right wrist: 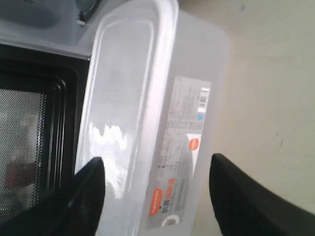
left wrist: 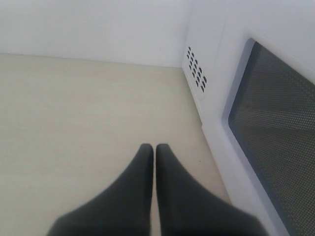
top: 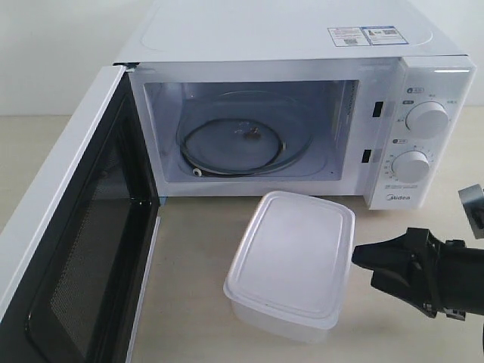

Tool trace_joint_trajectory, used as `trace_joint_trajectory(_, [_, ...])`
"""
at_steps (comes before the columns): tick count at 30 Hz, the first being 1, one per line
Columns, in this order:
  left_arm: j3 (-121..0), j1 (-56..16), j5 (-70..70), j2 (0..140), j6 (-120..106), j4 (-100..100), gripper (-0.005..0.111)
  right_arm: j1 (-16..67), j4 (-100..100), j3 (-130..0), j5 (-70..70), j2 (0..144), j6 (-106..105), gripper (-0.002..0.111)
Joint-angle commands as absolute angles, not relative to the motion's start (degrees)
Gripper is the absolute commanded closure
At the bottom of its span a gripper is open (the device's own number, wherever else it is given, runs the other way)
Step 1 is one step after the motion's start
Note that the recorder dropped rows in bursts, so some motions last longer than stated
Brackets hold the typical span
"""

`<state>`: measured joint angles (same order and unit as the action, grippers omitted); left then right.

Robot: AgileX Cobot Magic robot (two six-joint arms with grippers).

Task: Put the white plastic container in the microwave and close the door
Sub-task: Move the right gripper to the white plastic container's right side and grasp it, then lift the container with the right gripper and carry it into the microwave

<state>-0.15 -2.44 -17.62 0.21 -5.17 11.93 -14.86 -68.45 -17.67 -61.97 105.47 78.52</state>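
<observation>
I expect the white plastic container (top: 281, 325) to come along with its lid on when I lift by the lid's edge, because the lid sits flush (top: 283, 308) around the container's rim.
The white plastic container (top: 295, 257) stands on the table in front of the microwave (top: 302, 45), lid on. The microwave's door (top: 83, 249) is swung wide open to the left, and the cavity with its glass turntable (top: 242, 144) holds nothing. My right gripper (top: 364, 266) is open at the container's right side. In the right wrist view its fingers (right wrist: 93, 182) stand either side of the container (right wrist: 147, 98), with the labelled wall (right wrist: 184, 142) between them, not gripping. My left gripper (left wrist: 154, 146) is shut on nothing, beside the door's outer face (left wrist: 275, 128).
The control panel with two round knobs (top: 425, 119) is to the right of the cavity. Bare beige tabletop (top: 189, 280) lies between the open door and the container. A grey part (top: 473, 208) shows at the right edge.
</observation>
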Motion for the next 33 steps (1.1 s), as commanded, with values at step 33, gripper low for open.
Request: trace_joint_trajectory(33, [0.0, -2.3, -17.5, 0.0, -4.7, 12.6, 0.102, -4.9, -62.7, -22.8, -53.7, 105.2, 86.4, 0.083])
